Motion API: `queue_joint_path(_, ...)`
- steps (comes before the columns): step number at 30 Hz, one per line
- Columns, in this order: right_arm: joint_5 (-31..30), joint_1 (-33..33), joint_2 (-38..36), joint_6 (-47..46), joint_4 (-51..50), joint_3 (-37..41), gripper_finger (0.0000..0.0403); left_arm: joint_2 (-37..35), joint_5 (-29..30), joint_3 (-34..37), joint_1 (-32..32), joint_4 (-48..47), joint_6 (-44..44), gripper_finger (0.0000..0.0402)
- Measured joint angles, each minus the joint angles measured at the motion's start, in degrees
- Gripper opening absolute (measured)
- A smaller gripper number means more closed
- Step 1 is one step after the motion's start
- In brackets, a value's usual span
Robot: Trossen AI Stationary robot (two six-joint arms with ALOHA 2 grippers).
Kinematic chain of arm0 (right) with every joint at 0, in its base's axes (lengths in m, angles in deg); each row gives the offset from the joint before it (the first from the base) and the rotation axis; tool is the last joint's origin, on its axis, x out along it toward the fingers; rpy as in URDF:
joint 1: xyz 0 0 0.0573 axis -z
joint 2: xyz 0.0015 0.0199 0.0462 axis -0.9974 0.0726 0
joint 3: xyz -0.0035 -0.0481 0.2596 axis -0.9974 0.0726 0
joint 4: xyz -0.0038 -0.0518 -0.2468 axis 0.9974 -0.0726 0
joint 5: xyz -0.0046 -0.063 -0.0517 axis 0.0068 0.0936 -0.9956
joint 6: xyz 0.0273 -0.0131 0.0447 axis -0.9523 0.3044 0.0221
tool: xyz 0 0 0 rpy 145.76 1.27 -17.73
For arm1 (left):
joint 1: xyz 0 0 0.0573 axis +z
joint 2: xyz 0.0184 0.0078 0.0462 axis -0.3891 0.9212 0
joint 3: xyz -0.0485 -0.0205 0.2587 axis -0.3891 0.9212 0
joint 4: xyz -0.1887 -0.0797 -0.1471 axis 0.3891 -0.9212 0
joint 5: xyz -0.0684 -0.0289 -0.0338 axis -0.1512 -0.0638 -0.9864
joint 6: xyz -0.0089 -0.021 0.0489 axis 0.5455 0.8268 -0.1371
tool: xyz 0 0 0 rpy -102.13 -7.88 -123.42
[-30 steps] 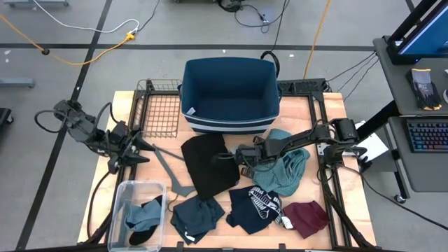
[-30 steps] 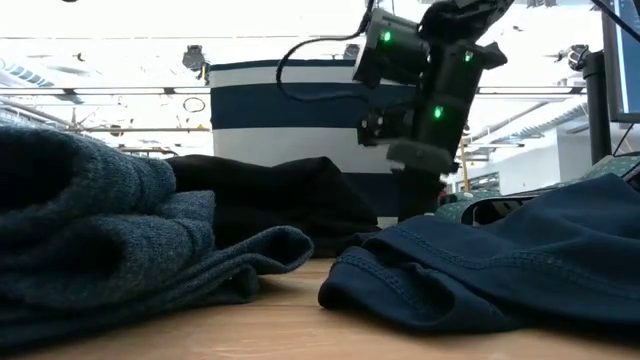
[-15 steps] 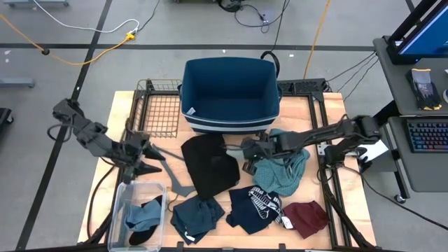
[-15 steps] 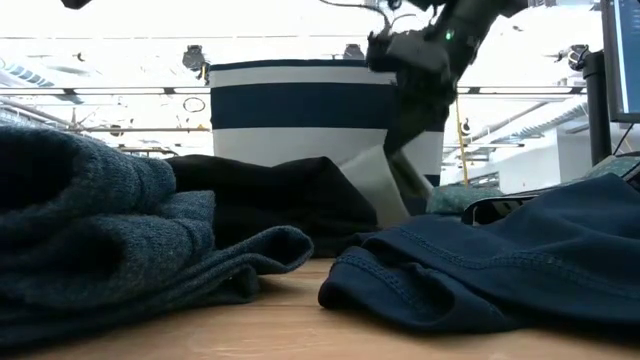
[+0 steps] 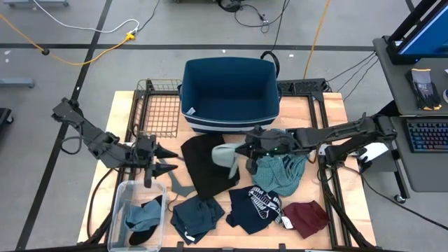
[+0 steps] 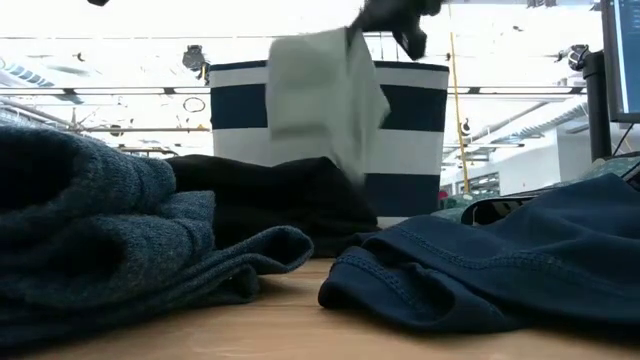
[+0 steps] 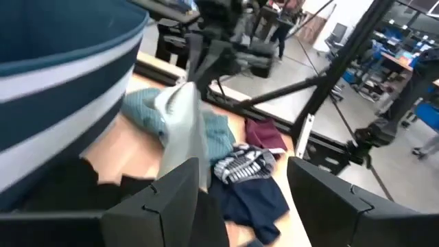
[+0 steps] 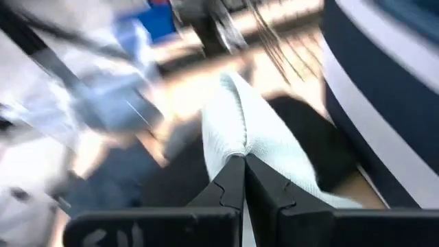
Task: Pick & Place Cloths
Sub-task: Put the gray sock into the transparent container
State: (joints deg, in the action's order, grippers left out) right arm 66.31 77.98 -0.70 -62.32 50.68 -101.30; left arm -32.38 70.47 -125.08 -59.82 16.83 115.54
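Observation:
The pale green cloth's loose part (image 5: 225, 156) hangs free in front of the open fingers of my left gripper. I should keep reaching toward the pinched fold (image 5: 236, 148) until the fingers close next to it.
A pale green cloth (image 5: 225, 157) hangs in the air over the black cloth (image 5: 206, 168), with my right gripper (image 5: 246, 149) shut on it. It also shows in the low view (image 6: 325, 100) and in the left wrist view (image 7: 182, 116). My left gripper (image 5: 168, 158) stands open at the black cloth's left edge, touching nothing. On the table lie a teal checked cloth (image 5: 283, 171), a navy one with white print (image 5: 255, 208), a maroon one (image 5: 308, 217) and a dark teal one (image 5: 196, 215). My right gripper pinches a bunched fold at the pale green cloth's upper end (image 8: 241, 147) between its two fingertips (image 8: 230, 180). The fingers come from the table's right, slanting slightly down. The cloth hangs slack below them, clear of the black cloth and the table (image 6: 330, 130).
A deep blue basket with white stripes (image 5: 229, 94) stands at the table's far middle, with a wire basket (image 5: 157, 112) to its left. A clear bin (image 5: 133, 192) holding cloths sits at the near left. A grey hanger (image 5: 171, 183) lies beside the black cloth.
My right gripper has risen from the teal cloth's left edge and tipped toward level, drawing the pale green cloth up until it hangs clear. My left gripper has moved toward the table's right, up to the black cloth's left edge, staying open.

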Motion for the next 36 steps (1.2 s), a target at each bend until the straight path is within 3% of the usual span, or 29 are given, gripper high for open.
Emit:
queue_joint_path(6,4.4,-2.0,0.1,1.6,11.3,0.0,0.0000,4.3,0.5,0.0,2.0,7.6,-2.6,0.0225)
queue_joint_path(15,5.8,-4.2,0.1,4.1,19.1,0.0,0.0000,11.1,-2.6,0.0,5.7,17.0,-3.0,0.0225)
queue_joint_path(25,5.8,-6.7,0.1,4.8,19.4,0.0,0.0000,21.4,-11.6,0.0,9.4,38.5,-15.4,0.0225)
queue_joint_path(36,5.7,-7.4,0.1,5.4,19.2,0.0,0.0000,30.6,-17.7,0.0,12.9,50.9,-15.8,0.0225)
